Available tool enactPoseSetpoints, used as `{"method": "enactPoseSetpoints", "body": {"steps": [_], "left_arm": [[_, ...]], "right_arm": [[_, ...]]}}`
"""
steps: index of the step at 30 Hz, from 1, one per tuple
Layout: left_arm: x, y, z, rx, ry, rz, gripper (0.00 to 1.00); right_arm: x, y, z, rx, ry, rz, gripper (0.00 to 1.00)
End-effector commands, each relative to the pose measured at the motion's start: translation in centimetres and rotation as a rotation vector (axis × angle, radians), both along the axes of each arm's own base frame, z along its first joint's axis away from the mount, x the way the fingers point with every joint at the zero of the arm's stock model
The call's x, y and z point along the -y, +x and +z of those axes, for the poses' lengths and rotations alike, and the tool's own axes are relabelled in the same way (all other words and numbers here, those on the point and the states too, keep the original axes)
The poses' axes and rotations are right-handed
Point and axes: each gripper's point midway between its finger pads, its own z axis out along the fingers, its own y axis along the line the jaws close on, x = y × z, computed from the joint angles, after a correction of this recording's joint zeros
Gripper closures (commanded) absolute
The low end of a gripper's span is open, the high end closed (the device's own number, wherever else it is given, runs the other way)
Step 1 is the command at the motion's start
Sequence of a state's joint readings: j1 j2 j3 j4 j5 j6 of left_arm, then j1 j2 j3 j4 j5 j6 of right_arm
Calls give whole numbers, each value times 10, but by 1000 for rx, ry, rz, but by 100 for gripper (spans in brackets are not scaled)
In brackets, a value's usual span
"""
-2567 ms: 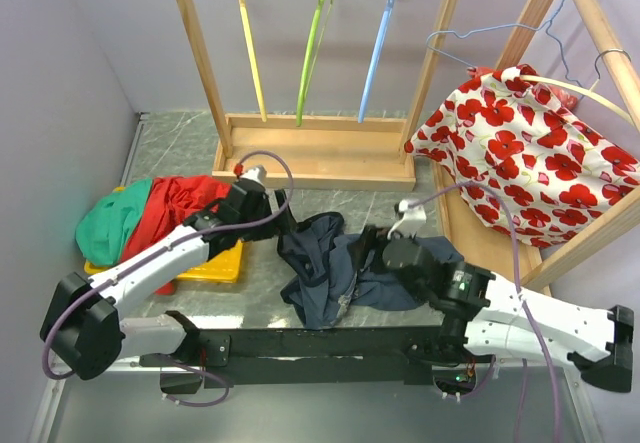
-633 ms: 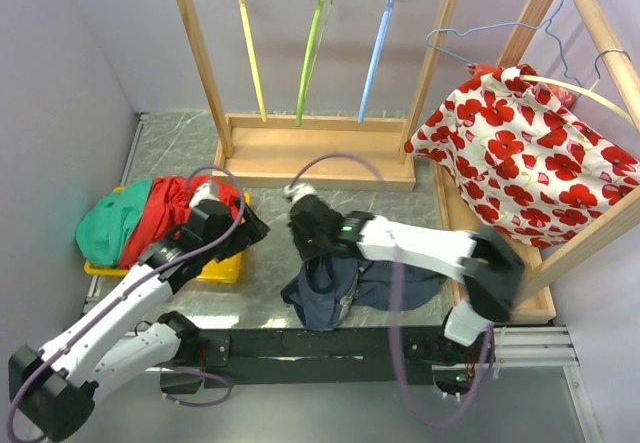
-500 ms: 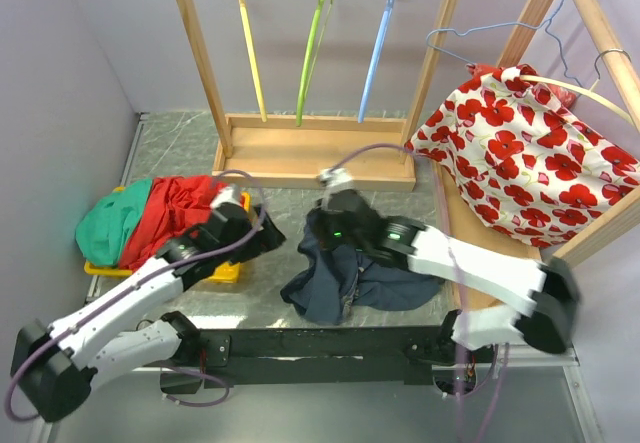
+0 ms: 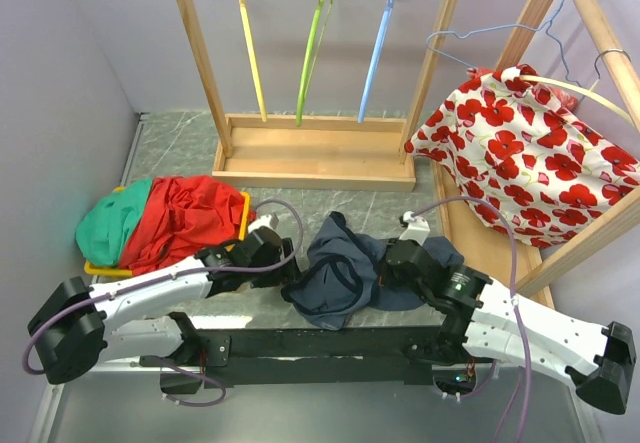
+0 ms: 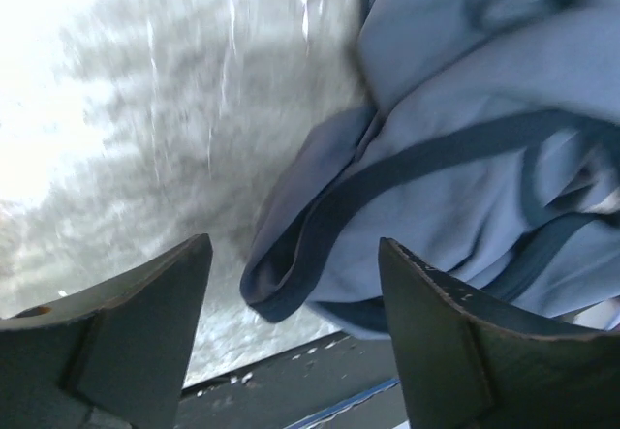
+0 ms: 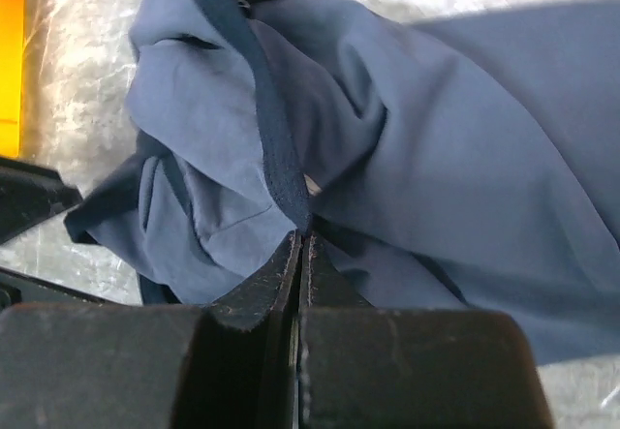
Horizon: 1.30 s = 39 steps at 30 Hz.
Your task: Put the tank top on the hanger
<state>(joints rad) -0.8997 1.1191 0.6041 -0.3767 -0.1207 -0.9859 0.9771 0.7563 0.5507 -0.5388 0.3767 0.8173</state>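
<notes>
The tank top lies bunched up (image 4: 343,268), so the robot's left gripper needs to close on the folded hem (image 5: 281,289), and both grippers should raise the cloth and spread it out before hanging it up.
The dark navy tank top (image 4: 345,271) lies crumpled on the grey table between my two grippers. My left gripper (image 4: 287,263) is low at its left edge. In the left wrist view it (image 5: 294,245) stands open, and a folded hem of the tank top (image 5: 465,158) lies between the fingers, apart from both. My right gripper (image 4: 386,268) is at the cloth's right side. In the right wrist view it (image 6: 301,237) is shut, its tips pinching a dark edge band of the tank top (image 6: 436,138). The light blue hanger (image 4: 378,53) hangs on the wooden rack at the back.
The wooden rack (image 4: 315,158) also carries a yellow hanger (image 4: 252,53) and a lime green hanger (image 4: 312,53). A red garment (image 4: 190,218) and a green garment (image 4: 110,228) lie heaped on a yellow tray (image 4: 95,268) at left. A poppy-print cloth (image 4: 530,153) drapes a wooden frame at right.
My right arm has swung back to the near right and its gripper has shut on the tank top's right side. My left arm has dropped low and reached the cloth's left edge. The cloth has bunched up.
</notes>
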Motion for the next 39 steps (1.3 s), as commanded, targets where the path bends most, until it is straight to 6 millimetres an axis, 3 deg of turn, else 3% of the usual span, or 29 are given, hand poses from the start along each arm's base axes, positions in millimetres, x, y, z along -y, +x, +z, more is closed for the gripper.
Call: {"method": "enactPoseSetpoints", "body": {"steps": [1,7,8,10,11,12,13,14,15,16,17,18,19,20,22,23,25,26,28,29,32,34,35,37,38,39], "left_arm": [[10,-16,-10,-28,-20,-46,27],[20,-32,-24,-49,-16,-94,32],[20,-31,-25,-53,-1,-88,36],[13,-23,-31,-37,58,-49,61],[14,-15,-22,-12,62,-20,71],[10,-11,-14,8,76,0,87],[2,6,-3,82,112,61,95],[11,25,33,160,79,92,99],[5,33,51,202,104,118,99],[3,46,75,264,103,156,99],[3,69,123,374,77,218,99],[-2,79,147,422,68,256,99],[-5,87,171,465,52,281,99],[-13,102,215,540,17,329,99],[-19,115,262,615,-45,367,99],[-27,121,302,685,-79,377,99],[-30,124,342,752,-134,375,99],[-33,122,381,820,-180,369,99],[-27,123,406,853,-190,335,99],[-30,118,433,883,-229,335,99],[-21,117,451,899,-254,293,99],[-13,112,450,887,-287,250,99],[-8,114,434,861,-270,230,99],[-4,109,422,835,-290,208,99],[1,110,399,799,-262,186,99],[3,107,396,796,-280,169,99]], "right_arm": [[9,3,7,7,65,-107,100],[6,11,14,36,46,-103,100],[5,13,17,44,44,-101,100],[3,19,33,80,40,-105,100],[2,23,43,100,47,-105,100],[-2,29,68,147,67,-96,100],[-3,34,81,176,69,-98,100],[-4,39,99,216,77,-105,100],[-7,47,138,286,108,-100,100],[-10,53,154,315,106,-99,100],[-9,58,174,358,108,-109,100],[-9,63,217,434,141,-106,100],[-12,70,231,457,129,-111,100],[-9,73,275,521,180,-126,100],[-11,84,311,587,168,-118,100],[-1,84,355,654,223,-144,100],[0,92,387,714,210,-150,100],[14,88,424,772,257,-183,100],[19,93,446,815,248,-199,100],[30,89,470,857,279,-225,100],[34,89,487,879,293,-226,100],[34,85,486,879,308,-209,100],[29,89,471,858,290,-200,100],[34,83,462,844,306,-205,100],[30,88,443,813,280,-206,100],[37,81,442,816,302,-212,100]]}}
